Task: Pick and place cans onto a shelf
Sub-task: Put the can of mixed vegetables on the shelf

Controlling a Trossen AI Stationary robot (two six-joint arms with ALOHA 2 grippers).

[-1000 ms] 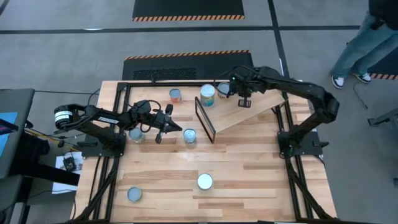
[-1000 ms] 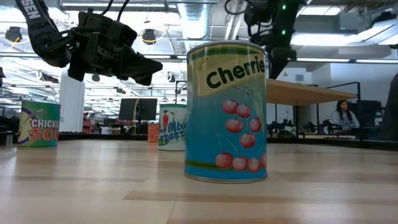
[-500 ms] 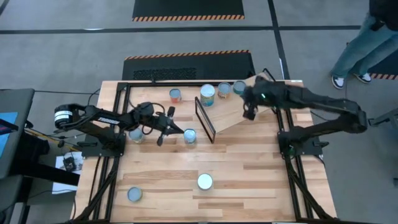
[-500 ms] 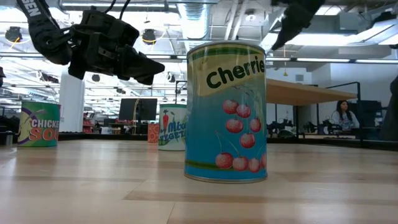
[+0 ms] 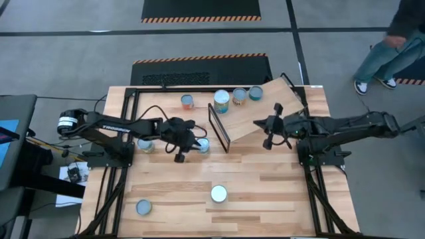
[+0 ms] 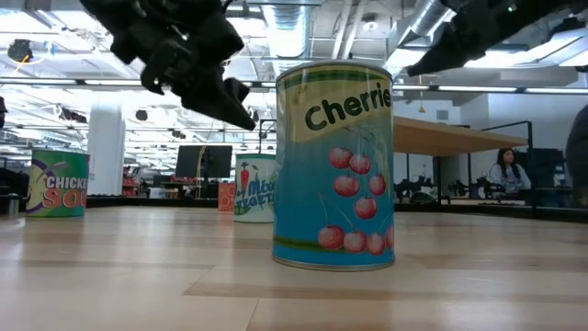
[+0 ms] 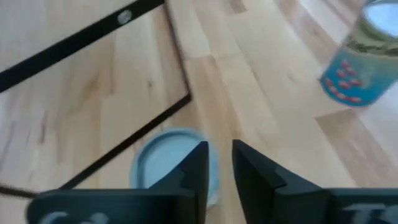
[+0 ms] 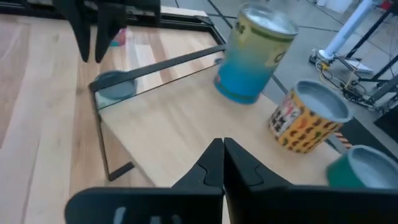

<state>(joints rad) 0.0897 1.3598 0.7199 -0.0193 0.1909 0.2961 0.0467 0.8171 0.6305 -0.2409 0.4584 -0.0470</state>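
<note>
The pale-lidded can [image 5: 204,145] is on the other side of the shelf's frame from my right gripper. Next, my left gripper takes the can by its rim [image 7: 200,137] and brings it within reach.
The shelf [image 5: 255,114] is a slanted plywood board on a black frame [image 5: 219,127] at the table's far right. On its far end stand three cans: a tall blue-and-yellow one [image 8: 255,56], an orange one [image 8: 308,121] and a teal one [image 8: 367,168]. My right gripper [image 8: 222,149] is shut, holds nothing and hovers over the board's near part [image 5: 260,125]. A pale-lidded can [image 7: 171,165] stands on the table beside the frame. Above it hovers my left gripper [image 7: 219,163], pointing down, its fingers a little apart and clear of the can [image 5: 202,145].
More cans stand on the table: one at the far side [image 5: 188,101], one at the left [image 5: 145,145], two near the front [image 5: 218,194] [image 5: 143,207]. The cherries can [image 6: 335,165] fills the low view. A person [image 5: 388,50] stands beyond the table's right.
My right gripper has drawn back from the cans at the shelf's far end toward the table's near and right side; a teal can now shows there. My left gripper has moved right, over the can beside the frame, and tipped downward.
</note>
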